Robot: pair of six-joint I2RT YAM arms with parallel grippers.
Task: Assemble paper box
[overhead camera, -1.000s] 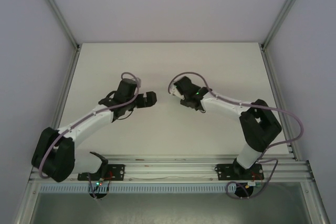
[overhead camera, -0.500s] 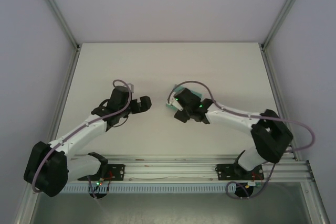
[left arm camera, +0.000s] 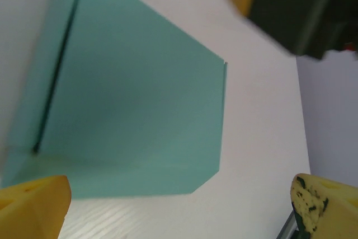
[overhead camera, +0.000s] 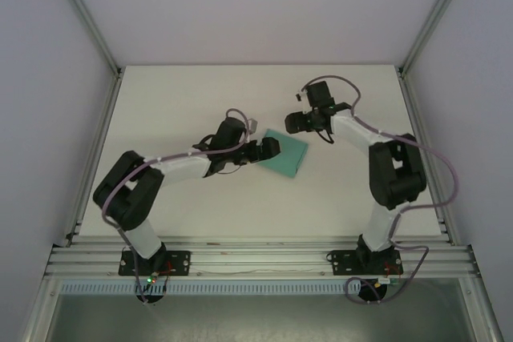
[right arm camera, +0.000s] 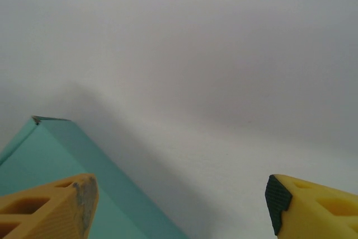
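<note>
The paper box (overhead camera: 287, 157) is crooked under my left gripper. Next, my left gripper moves back to the box's edge (overhead camera: 261, 165) and turns the box together with my right gripper.
The paper box (overhead camera: 290, 155) is a flat teal-green rectangle lying on the white table (overhead camera: 200, 94) near its middle. My left gripper (overhead camera: 271, 148) is at the box's left edge, open, with nothing between its fingers. In the left wrist view the paper box (left arm camera: 128, 104) lies just ahead of the left gripper (left arm camera: 179, 208), whose yellow fingertips (left arm camera: 33, 205) stand wide apart. My right gripper (overhead camera: 296, 120) hovers just beyond the box's far corner, open and empty. Through the right wrist camera, a corner of the paper box (right arm camera: 56, 149) lies beside the right gripper (right arm camera: 179, 205).
The table is walled by white panels with metal frame posts (overhead camera: 96, 30) at left and right. The aluminium rail (overhead camera: 256, 258) carrying both arm bases runs along the near edge. The right gripper's dark body (left arm camera: 296, 9) looms at the upper right of the left wrist view.
My left arm has swung right, up to the box's left edge. My right gripper has let go of the box and pulled back toward the far side, leaving it flat on the table.
</note>
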